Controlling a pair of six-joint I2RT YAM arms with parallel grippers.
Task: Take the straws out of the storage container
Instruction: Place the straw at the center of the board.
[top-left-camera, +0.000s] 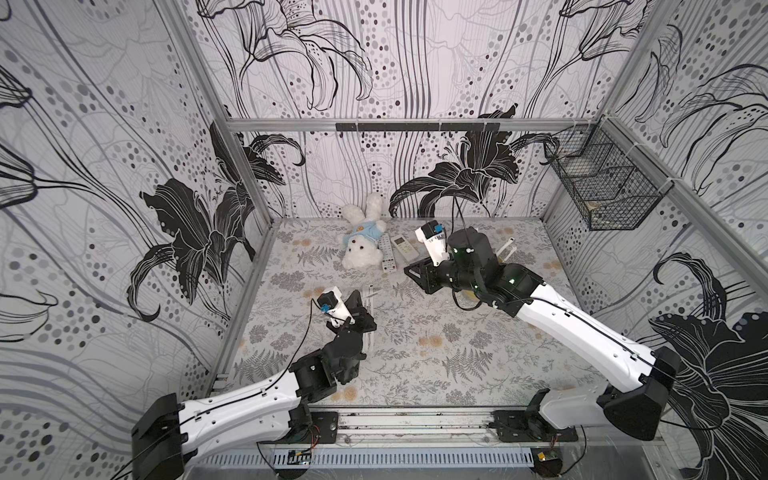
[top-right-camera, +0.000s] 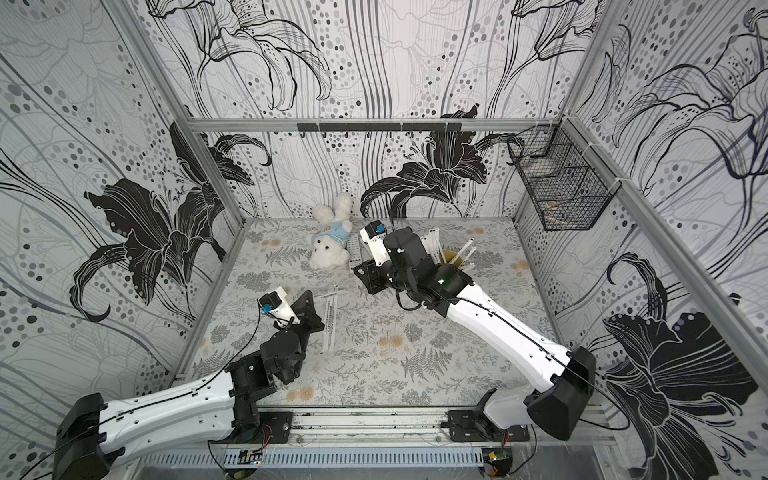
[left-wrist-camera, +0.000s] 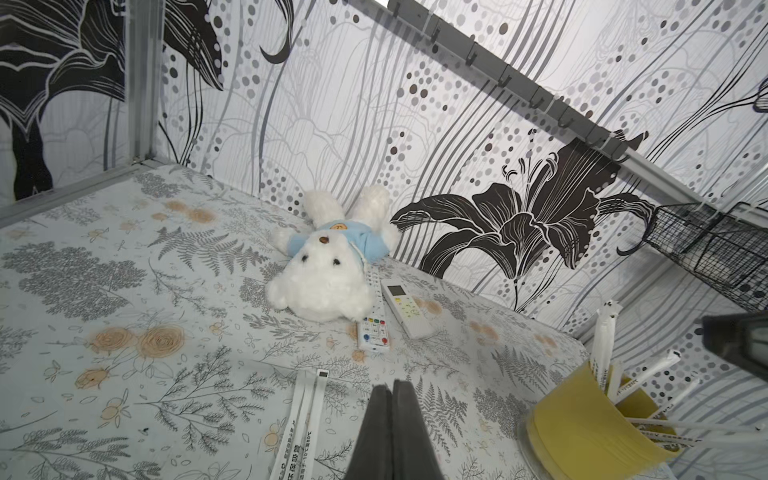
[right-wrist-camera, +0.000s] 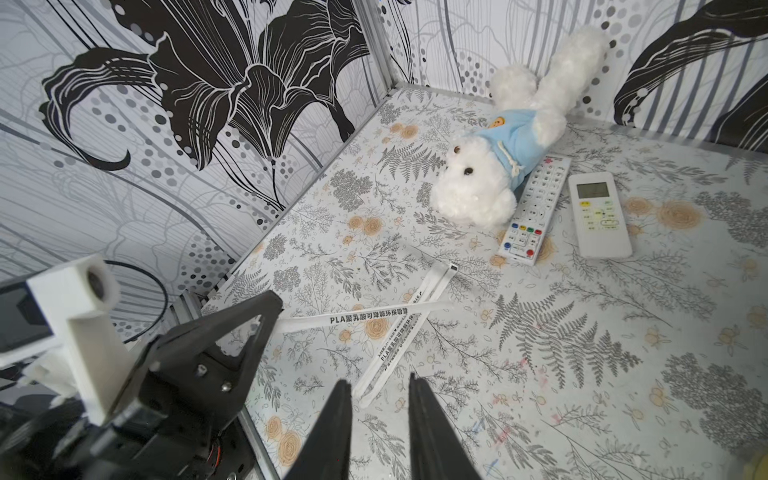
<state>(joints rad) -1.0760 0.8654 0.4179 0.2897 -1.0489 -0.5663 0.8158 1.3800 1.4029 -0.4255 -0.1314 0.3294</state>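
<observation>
My left gripper has one straw (right-wrist-camera: 364, 317) by its end, and the cloth (top-right-camera: 348, 326) beyond the loose straws is clear, so I should continue to go past them and release there.
The yellow storage container (left-wrist-camera: 582, 428) stands at the right side of the table, mostly hidden behind my right arm in both top views, where only a bit of it (top-right-camera: 450, 254) shows. Several white wrapped straws (left-wrist-camera: 602, 345) stick out of it. Two more straws (top-right-camera: 330, 320) (right-wrist-camera: 399, 328) lie side by side on the cloth left of centre. My left gripper (left-wrist-camera: 392, 384) (top-left-camera: 361, 301) is shut on a wrapped straw, right beside those loose straws. My right gripper (right-wrist-camera: 378, 380) (top-right-camera: 361, 272) is open with nothing between its fingers, above the cloth between the cup and the loose straws.
A white plush bear (top-left-camera: 361, 241) in a blue shirt lies at the back, with two white remote controls (top-left-camera: 388, 253) (top-left-camera: 405, 245) next to it. A black wire basket (top-left-camera: 602, 187) hangs on the right wall. Metal frame rails edge the table.
</observation>
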